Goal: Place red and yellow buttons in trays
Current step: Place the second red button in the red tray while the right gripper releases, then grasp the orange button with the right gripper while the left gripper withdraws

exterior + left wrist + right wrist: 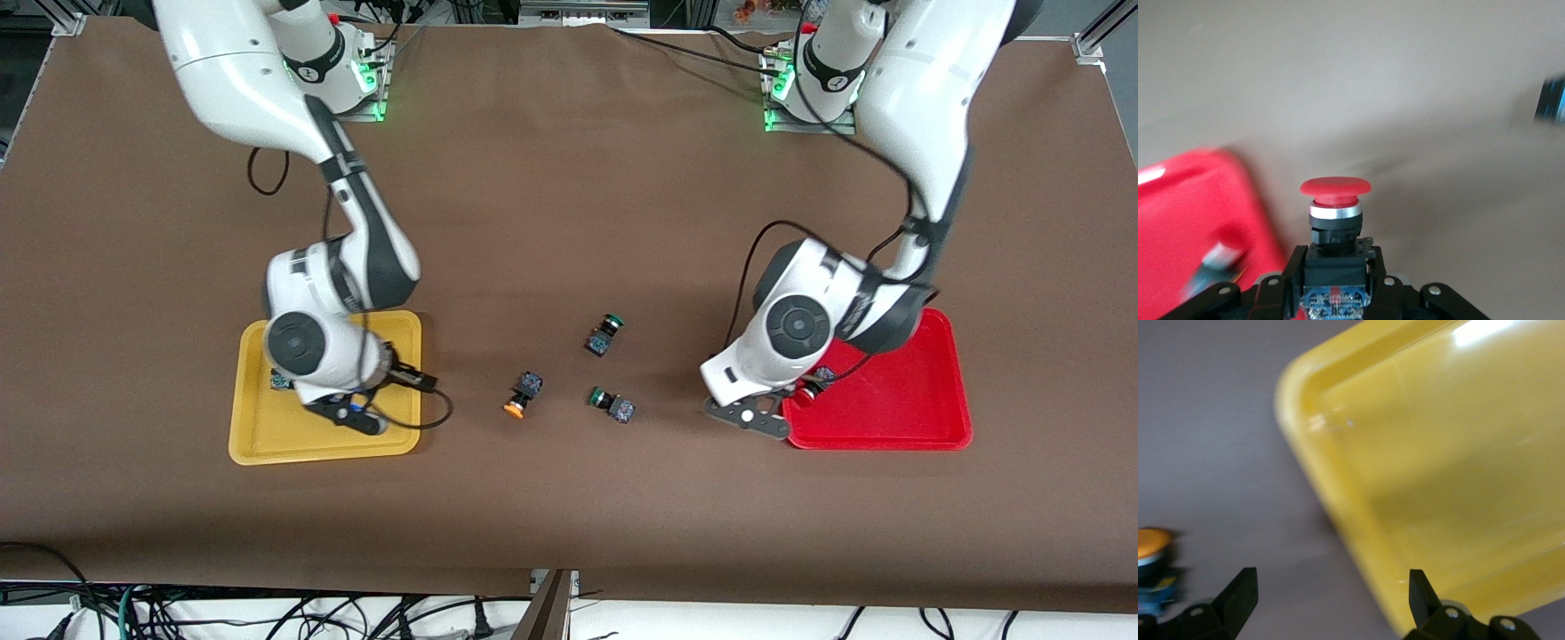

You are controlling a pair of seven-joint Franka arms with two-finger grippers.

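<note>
The dark switch body (pixel 281 380) is already in the yellow tray. So I expect it to have a yellow cap (pixel 284 353) on it, hidden under the arm.
My left gripper (pixel 766 398) (pixel 1336 257) is shut on the dark body of a red button (pixel 1335 193), cap pointing away from the wrist, over the table right beside the red tray (pixel 898 400) (pixel 1178 220). A second red button (pixel 811 388) (pixel 1215 263) lies in that tray near its rim. My right gripper (pixel 357 411) (pixel 1331 580) is open and empty over the rim of the yellow tray (pixel 267 436) (pixel 1438 453). A dark switch body (pixel 281 380) lies in the yellow tray, its cap hidden by the arm. A yellow button (pixel 523 396) (pixel 1151 567) lies on the table between the trays.
Two green-capped switches (pixel 605 333) (pixel 612 403) lie on the brown table mat near the yellow button, toward the red tray. Cables hang from both wrists.
</note>
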